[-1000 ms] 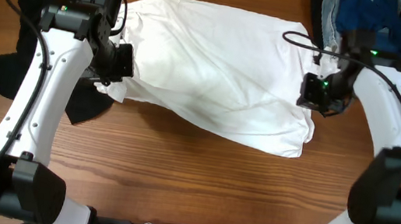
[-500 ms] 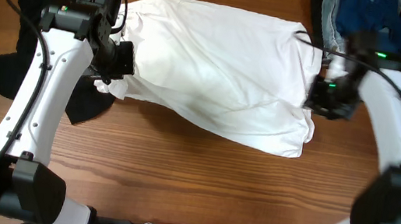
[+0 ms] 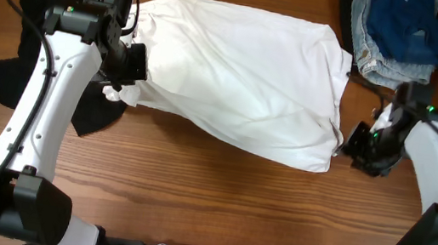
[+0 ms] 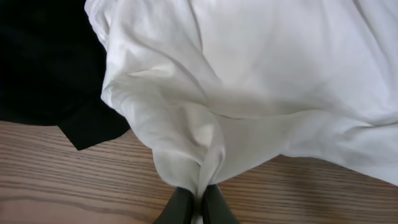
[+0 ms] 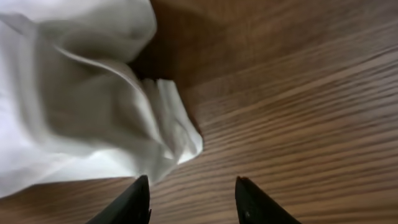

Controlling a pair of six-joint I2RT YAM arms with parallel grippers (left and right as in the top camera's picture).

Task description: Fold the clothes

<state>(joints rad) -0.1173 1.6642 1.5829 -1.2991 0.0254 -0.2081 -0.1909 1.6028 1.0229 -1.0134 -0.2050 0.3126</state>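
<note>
My gripper will bring the white shirt's edge (image 4: 177,163) over rumpled in soft folds when I fold it, because creases (image 4: 204,134) gather toward the pinched fold.
A white shirt (image 3: 243,74) lies spread across the middle of the wooden table. My left gripper (image 3: 127,75) is shut on a bunched fold at the shirt's left edge; in the left wrist view the fingers (image 4: 198,202) pinch the white cloth (image 4: 249,81) just above the wood. My right gripper (image 3: 359,146) is open and empty, just right of the shirt's lower right corner. In the right wrist view its fingers (image 5: 193,193) hover over bare wood beside that corner (image 5: 174,130).
A black garment (image 3: 28,78) lies under and left of my left arm; it also shows in the left wrist view (image 4: 43,56). A pile of blue and denim clothes (image 3: 400,28) sits at the back right corner.
My right gripper has moved from above the shirt's right side toward the front right, off the cloth. The left gripper has kept its hold and place.
</note>
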